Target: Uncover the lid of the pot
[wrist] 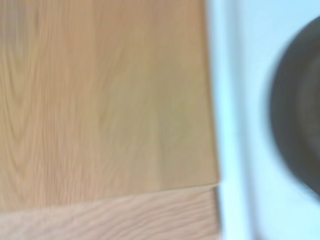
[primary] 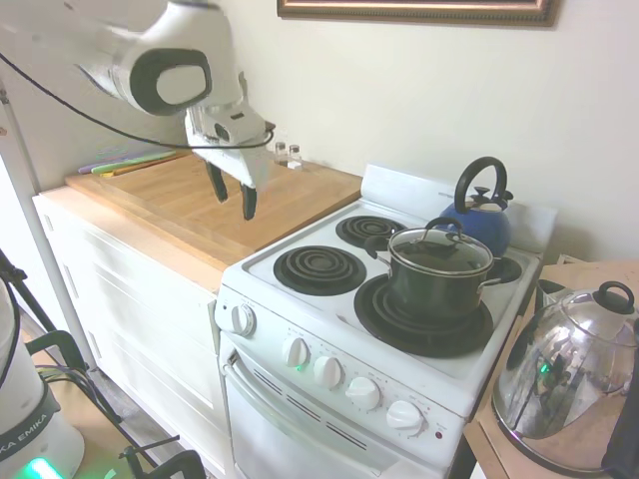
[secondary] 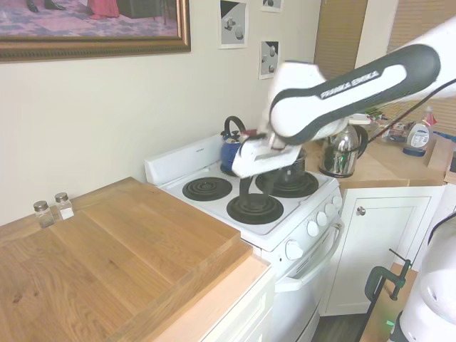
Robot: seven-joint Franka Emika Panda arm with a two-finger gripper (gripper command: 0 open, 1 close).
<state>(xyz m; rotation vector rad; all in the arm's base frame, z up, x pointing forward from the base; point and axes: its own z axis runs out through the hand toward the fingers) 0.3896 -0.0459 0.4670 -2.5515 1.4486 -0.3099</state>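
Observation:
The glass lid's rim [primary: 437,272] is sitting on the edge of the pot, so the lid [primary: 439,249] will come straight up and the pot will stay behind when I lift.
The small black pot [primary: 439,287] stands on the front right burner of the white stove [primary: 300,299]. Its glass lid [primary: 440,253] rests closed on it, black handle up. My gripper [primary: 232,196] hangs open and empty above the wooden counter's right end, well to the left of the pot and higher than it. In the second exterior view the gripper [secondary: 246,187] is motion-blurred over the stove's near edge, and the arm hides most of the pot [secondary: 291,174]. The blurred wrist view shows wooden counter [wrist: 100,100] beside the stove's white edge and a dark burner [wrist: 297,125].
A blue kettle [primary: 485,216] sits on the back right burner right behind the pot. A large shiny domed kettle [primary: 564,384] stands on the side table to the stove's right. Two small shakers [primary: 288,154] stand at the counter's back against the wall.

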